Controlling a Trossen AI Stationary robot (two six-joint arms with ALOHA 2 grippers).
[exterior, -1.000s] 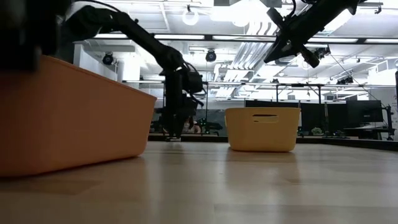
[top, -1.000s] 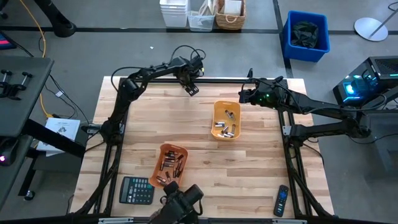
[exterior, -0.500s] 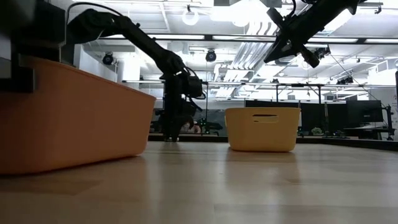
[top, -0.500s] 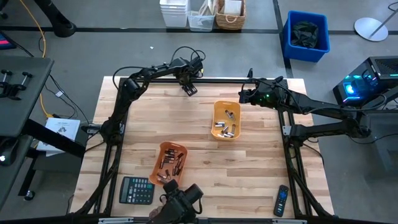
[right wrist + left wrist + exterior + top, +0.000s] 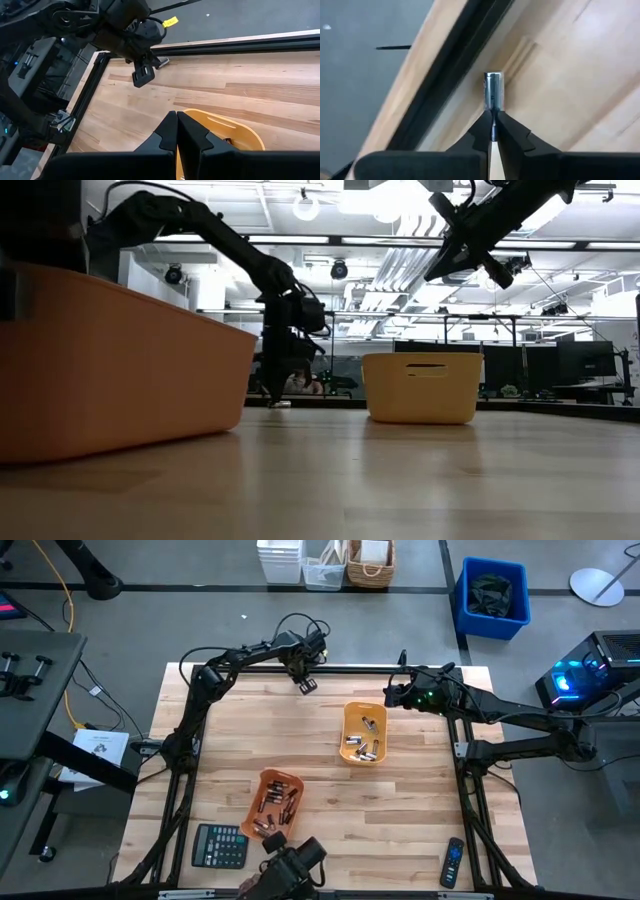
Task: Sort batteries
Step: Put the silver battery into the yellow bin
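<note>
Next, my left gripper opens, rises clear and comes down around the battery's body, since its fingertips have closed over the top of the battery and not around its sides.
My left gripper stands at the table's far edge, fingers down, shut over one small silvery battery. Two orange trays hold several batteries each: one at the centre right, one nearer the front. My right gripper hangs shut, holding nothing, above the far corner of the centre-right tray. From the right wrist view the left gripper shows low over the wood near the black rail. My left gripper has closed its two fingertips over the top of the battery's near end, not around its sides. The rest of the cell sticks out past them. The fingers come from above, pointing down. Whether the battery still touches the wood, I cannot tell.
A black calculator lies at the front left and a black remote control at the front right. A black rail runs along the far edge beside the left gripper. Bare wood lies between the two trays.
My left gripper has shut over the battery at the far edge without gripping it, staying at almost the same spot. My right gripper has kept still.
</note>
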